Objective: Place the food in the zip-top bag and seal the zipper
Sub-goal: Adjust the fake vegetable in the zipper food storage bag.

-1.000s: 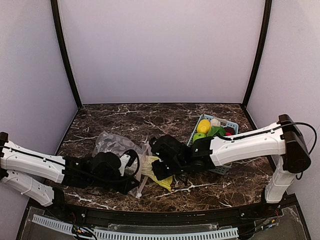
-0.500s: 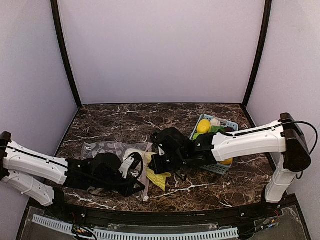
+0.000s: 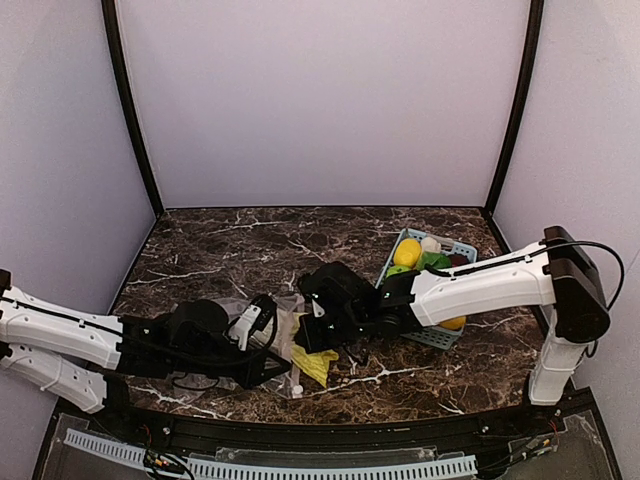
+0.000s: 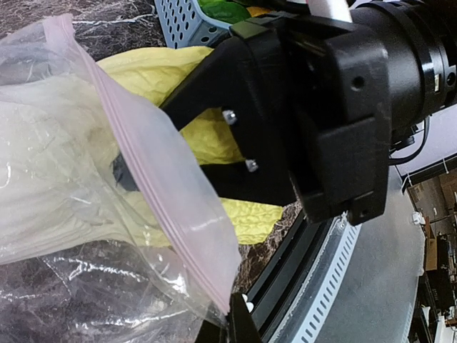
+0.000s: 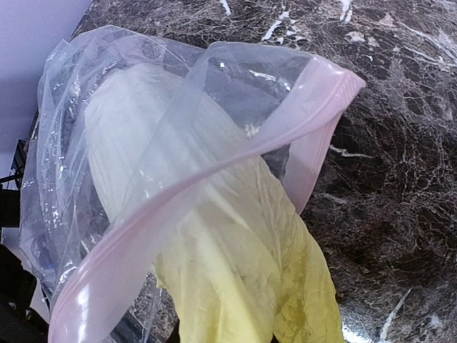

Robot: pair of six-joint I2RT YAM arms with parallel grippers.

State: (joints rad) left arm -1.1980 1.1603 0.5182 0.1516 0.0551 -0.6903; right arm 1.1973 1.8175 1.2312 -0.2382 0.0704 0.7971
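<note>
The robot's right gripper is holding the cabbage inside the bag's opening while the cabbage's leaves stick out, so the robot should back out, grab the yellow leaf ends and push them in.
The clear zip-top bag lies at the front middle with its mouth open toward the right. Its pinkish zipper loops around the pale yellow napa cabbage, whose white end is inside the bag while the yellow leaves stick out. My right gripper is shut on the cabbage at the bag's mouth; its fingers reach into the mouth. My left gripper is shut on the bag's near mouth edge. A lemon, a green piece and an orange-yellow pepper sit in the basket.
The light-blue slotted basket stands at the right behind my right arm, its corner also in the left wrist view. The table's black front rail runs close below the bag. Purple walls enclose the table.
My right gripper has pushed the cabbage leftward into the bag's mouth. The bag has flattened and shifted toward the right, and my left gripper moved with its edge.
</note>
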